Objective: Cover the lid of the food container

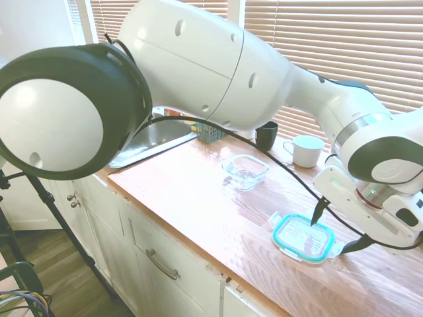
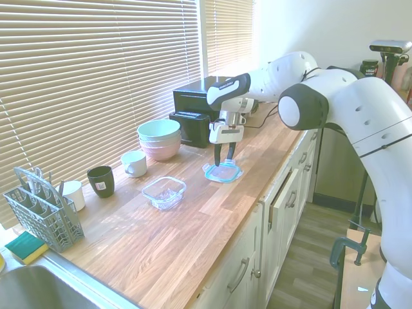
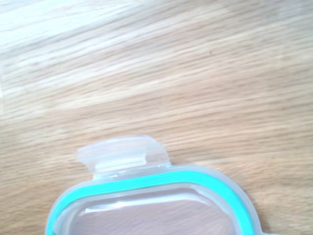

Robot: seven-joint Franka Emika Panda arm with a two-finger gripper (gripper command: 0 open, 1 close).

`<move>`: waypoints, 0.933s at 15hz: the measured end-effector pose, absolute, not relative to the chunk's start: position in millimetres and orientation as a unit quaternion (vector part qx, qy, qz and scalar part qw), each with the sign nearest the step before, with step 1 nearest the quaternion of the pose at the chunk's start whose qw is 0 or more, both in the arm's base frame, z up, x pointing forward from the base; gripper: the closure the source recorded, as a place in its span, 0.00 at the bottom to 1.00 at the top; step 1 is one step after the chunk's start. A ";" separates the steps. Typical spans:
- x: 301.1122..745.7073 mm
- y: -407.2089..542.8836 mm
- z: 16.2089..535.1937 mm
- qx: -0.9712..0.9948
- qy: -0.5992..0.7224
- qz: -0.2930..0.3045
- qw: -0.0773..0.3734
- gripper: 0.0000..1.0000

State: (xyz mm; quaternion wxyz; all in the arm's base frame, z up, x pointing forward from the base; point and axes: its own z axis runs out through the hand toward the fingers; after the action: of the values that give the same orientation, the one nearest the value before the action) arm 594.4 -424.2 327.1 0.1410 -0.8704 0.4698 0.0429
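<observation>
My gripper will make the flat lid (image 1: 304, 236) tip and hang upright when it lifts the lid, because its open fingers are on either side of just one edge (image 1: 332, 242) of the lid.
The lid (image 1: 304, 238), clear with a teal rim seal and snap tabs, lies flat on the wooden counter near its front edge. It also shows as the lid (image 2: 223, 172) and, close up, as the lid (image 3: 146, 200) with one tab. My gripper (image 1: 338, 228) hangs just above the lid, open, with its dark fingers spread over the lid's far part and nothing held. From the other side my gripper (image 2: 224, 156) points straight down. The food container (image 1: 246, 171), a small clear glass dish, stands empty and apart from the lid; the food container (image 2: 165, 192) sits nearer the sink.
A white mug (image 1: 306, 150) and a dark mug (image 1: 266, 135) stand behind the dish by the blinds. Stacked pastel bowls (image 2: 159, 138) and a black appliance (image 2: 199, 109) sit at the back. A cutlery basket (image 2: 42, 209), a sponge (image 2: 24, 246) and the sink (image 1: 155, 139) lie beyond.
</observation>
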 end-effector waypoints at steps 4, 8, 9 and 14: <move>587.2 -440.2 321.4 -0.861 0.478 0.048 0.166 1.00; 582.8 -451.7 315.8 -0.855 0.481 0.057 0.184 1.00; 582.2 -452.6 314.9 -0.855 0.481 0.059 0.185 1.00; 580.8 -453.3 311.5 -0.854 0.482 0.064 0.188 1.00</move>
State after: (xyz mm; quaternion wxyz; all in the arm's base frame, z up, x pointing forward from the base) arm 580.8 -453.3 311.5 0.1878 -0.8535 0.4819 0.0637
